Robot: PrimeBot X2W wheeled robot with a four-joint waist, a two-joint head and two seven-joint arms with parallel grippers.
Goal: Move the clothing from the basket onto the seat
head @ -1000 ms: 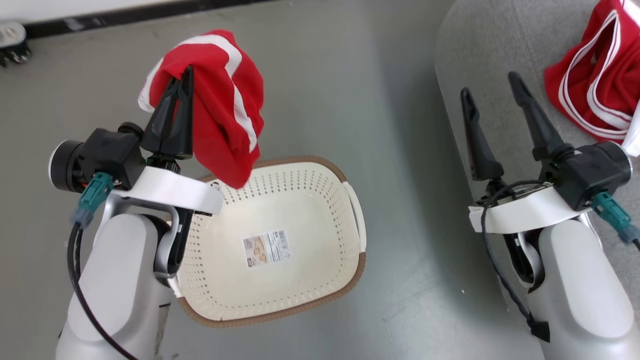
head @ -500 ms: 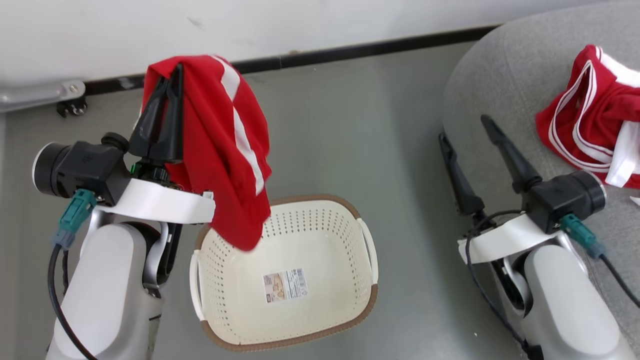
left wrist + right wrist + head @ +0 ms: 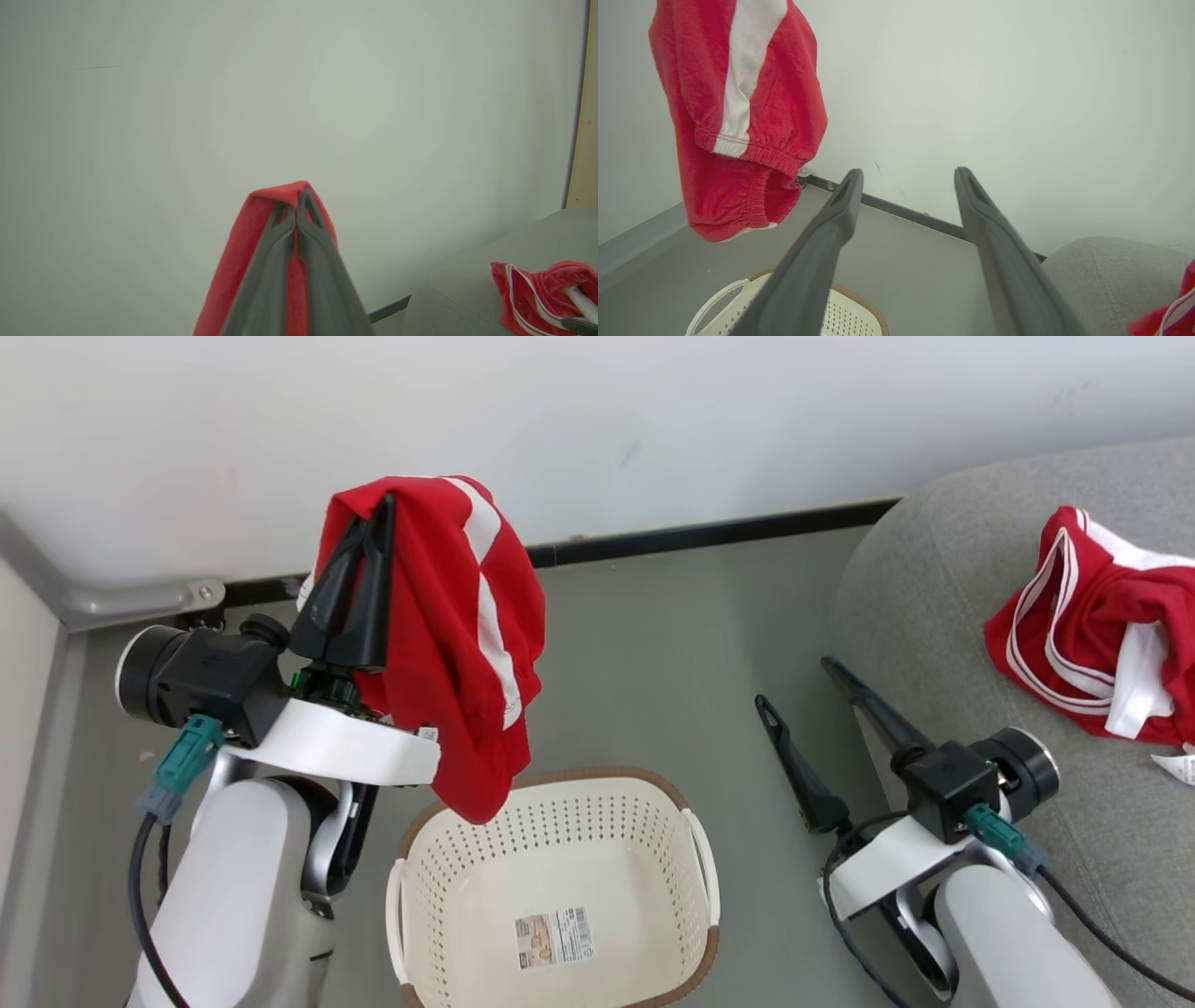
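Observation:
I expect the red garment with a white stripe to crumple into a loose heap when I lower it onto the seat, because it hangs in folds.
My left gripper is shut on a red garment with a white stripe, which hangs from the fingertips above the back left rim of the basket. In the left wrist view the gripper has red cloth draped over its closed fingers. The cream basket with a brown rim sits on the floor holding only its barcode label. My right gripper stands open and holds nothing, beside the grey seat. A second red garment lies on the seat at the right.
A white wall with a dark baseboard runs across the back. A metal bracket sits at the wall's foot on the left. Grey floor lies between basket and seat.
The head camera has tilted up, so wall now shows and the basket sits lower in the picture. The left gripper keeps its grip on the garment. The right gripper stays open.

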